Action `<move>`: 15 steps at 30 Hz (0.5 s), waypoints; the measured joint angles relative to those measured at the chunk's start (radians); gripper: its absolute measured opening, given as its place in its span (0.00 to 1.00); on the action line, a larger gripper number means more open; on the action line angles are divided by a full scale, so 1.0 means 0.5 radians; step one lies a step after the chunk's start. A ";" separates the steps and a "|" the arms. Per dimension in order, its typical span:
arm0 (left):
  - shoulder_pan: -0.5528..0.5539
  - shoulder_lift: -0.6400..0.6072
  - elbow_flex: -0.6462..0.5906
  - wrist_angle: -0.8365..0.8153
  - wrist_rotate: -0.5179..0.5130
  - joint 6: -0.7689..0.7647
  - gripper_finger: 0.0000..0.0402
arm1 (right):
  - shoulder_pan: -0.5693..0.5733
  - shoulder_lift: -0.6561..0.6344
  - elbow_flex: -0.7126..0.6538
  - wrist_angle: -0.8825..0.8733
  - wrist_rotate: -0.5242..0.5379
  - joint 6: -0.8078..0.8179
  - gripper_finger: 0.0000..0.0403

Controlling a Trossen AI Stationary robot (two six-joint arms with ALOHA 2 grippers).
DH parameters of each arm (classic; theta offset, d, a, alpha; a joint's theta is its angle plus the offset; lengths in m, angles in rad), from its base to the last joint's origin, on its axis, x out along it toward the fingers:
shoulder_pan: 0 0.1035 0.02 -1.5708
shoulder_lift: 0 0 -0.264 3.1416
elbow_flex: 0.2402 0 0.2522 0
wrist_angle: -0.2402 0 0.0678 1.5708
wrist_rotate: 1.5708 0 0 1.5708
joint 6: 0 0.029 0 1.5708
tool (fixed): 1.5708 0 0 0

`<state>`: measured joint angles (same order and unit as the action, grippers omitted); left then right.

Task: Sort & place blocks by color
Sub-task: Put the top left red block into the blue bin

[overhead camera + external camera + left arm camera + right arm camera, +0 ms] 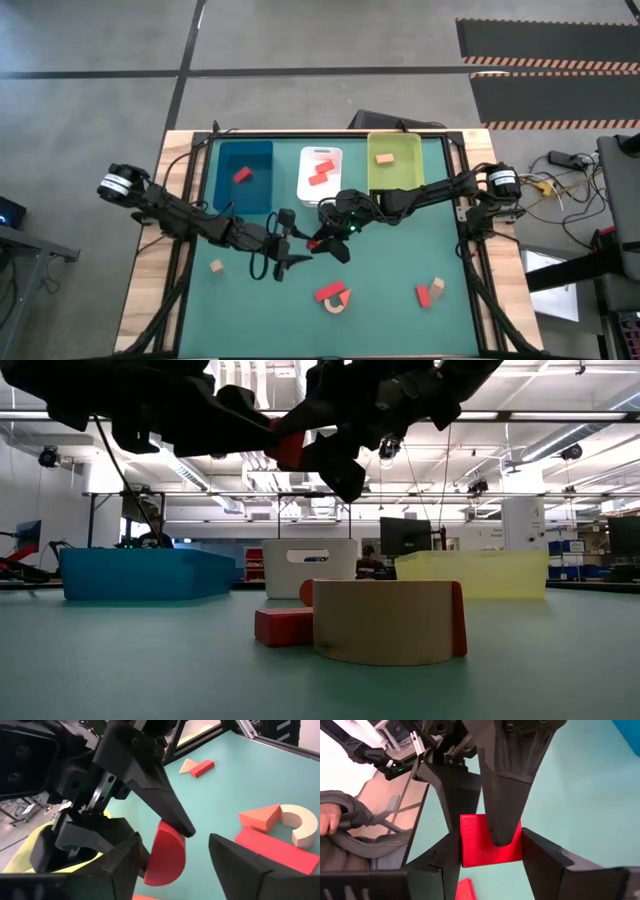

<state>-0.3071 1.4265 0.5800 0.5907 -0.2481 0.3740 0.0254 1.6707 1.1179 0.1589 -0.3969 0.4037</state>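
The robot's right gripper is holding the red half-round block [313, 244], but the blue tray [243, 182] is on the left gripper's side, so next the left gripper takes the block there.
A red half-round block [315, 243] hangs in the air over the table's middle between both grippers. My right gripper [490, 851], reaching in from the right, is shut on it. My left gripper [175, 857], coming from the left, is open, with one finger on each side of the same block [167, 860]. A gap shows between the block and one left finger [235, 865]. On the table lie a tan block [216, 266], a red brick with a tan arch [334, 297], and a red and tan pair [429, 292]. My right gripper pinches the red half-round block [490, 845] between its two fingers, which lie on two opposite sides of it. It comes in roughly level from the table's right. The block is lifted clear, well above the table [290, 445]. My left gripper: I cannot tell whether its near finger [125, 862] touches the block.
Three trays stand in a row at the far edge. The blue one [258, 160] holds a red block, the white one [334, 153] holds red blocks, and the yellow-green one [405, 175] holds a tan block. A person's hand [327, 822] shows beyond the table.
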 joint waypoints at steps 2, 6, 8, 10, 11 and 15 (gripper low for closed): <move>0.000 0.000 0.000 0.005 0.001 0.000 0.47 | 0.000 0.000 0.000 0.000 -0.006 -0.005 0.41; 0.000 -0.001 0.000 0.004 -0.001 -0.002 0.33 | 0.000 0.000 0.000 -0.001 -0.011 -0.012 0.41; 0.000 -0.001 0.000 0.006 -0.001 -0.001 0.25 | 0.002 0.000 0.000 -0.001 -0.014 -0.021 0.41; -0.001 -0.002 0.000 0.004 -0.002 0.005 0.19 | 0.001 0.000 0.000 -0.002 -0.016 -0.022 0.41; -0.001 -0.003 0.000 0.004 -0.002 0.004 0.18 | 0.001 0.000 0.000 0.000 -0.016 -0.030 0.41; -0.001 -0.003 0.000 0.002 0.006 -0.001 0.18 | 0.001 0.000 0.000 0.006 -0.013 -0.089 0.43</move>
<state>-0.3077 1.4250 0.5800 0.5919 -0.2451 0.3734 0.0257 1.6707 1.1179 0.1617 -0.4035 0.3593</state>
